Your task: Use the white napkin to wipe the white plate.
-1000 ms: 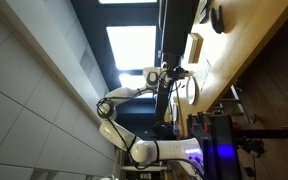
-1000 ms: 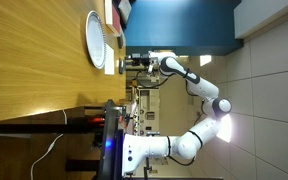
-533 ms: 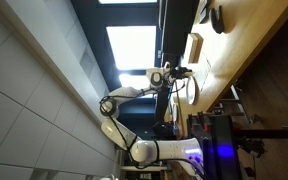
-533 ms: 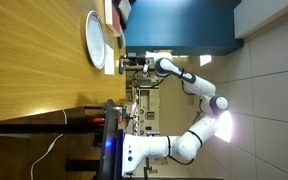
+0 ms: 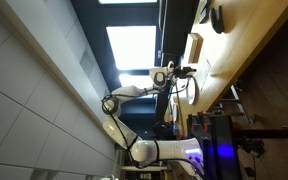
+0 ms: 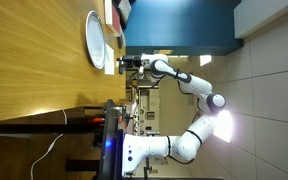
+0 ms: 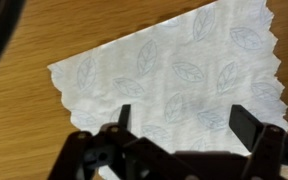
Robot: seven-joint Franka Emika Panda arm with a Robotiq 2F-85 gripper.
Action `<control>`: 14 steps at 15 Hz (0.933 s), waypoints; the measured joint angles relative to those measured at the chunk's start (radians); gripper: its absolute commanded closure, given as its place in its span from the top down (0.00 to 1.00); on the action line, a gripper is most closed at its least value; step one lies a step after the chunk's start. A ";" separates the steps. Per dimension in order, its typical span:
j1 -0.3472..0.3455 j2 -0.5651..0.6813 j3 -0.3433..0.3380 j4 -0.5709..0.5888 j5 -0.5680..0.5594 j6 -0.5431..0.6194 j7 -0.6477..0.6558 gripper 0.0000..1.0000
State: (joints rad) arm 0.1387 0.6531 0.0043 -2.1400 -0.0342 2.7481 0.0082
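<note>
I should now lower my gripper, with both open fingers over the flat white napkin [image 7: 176, 84] and clear of the white plate, until the fingers reach the napkin [image 7: 182, 122], and then close it.
In the wrist view the white napkin [image 7: 174, 70], a thin sheet with a faint leaf print, lies flat on the wooden table. My gripper [image 7: 184, 120] hangs right over its near edge, open, a finger on each side and nothing between them. The white plate [image 6: 96, 40] is round and shallow and rests on the table beside the gripper [image 6: 124, 63]. In an exterior view the gripper [image 5: 191, 70] is close to the tabletop. The plate is mostly outside the wrist view.
A cream boxy block [image 5: 195, 47] and a dark object [image 5: 217, 18] stand farther along the wooden table [image 5: 254, 40]. Dark and red items [image 6: 120, 10] sit past the plate. The robot's base with its blue light [image 6: 109, 145] stands at the table's edge.
The arm has reached a little farther toward the table, bringing the gripper closer to the napkin. The plate and the other items have not moved.
</note>
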 measured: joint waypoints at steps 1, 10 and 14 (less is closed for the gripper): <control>0.001 0.008 -0.003 0.003 0.000 0.000 0.000 1.00; -0.002 0.119 -0.008 0.086 0.000 -0.001 0.000 1.00; -0.014 0.161 -0.007 0.139 0.000 -0.016 0.000 1.00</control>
State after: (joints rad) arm 0.1247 0.8140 -0.0028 -2.0013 -0.0337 2.7322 0.0081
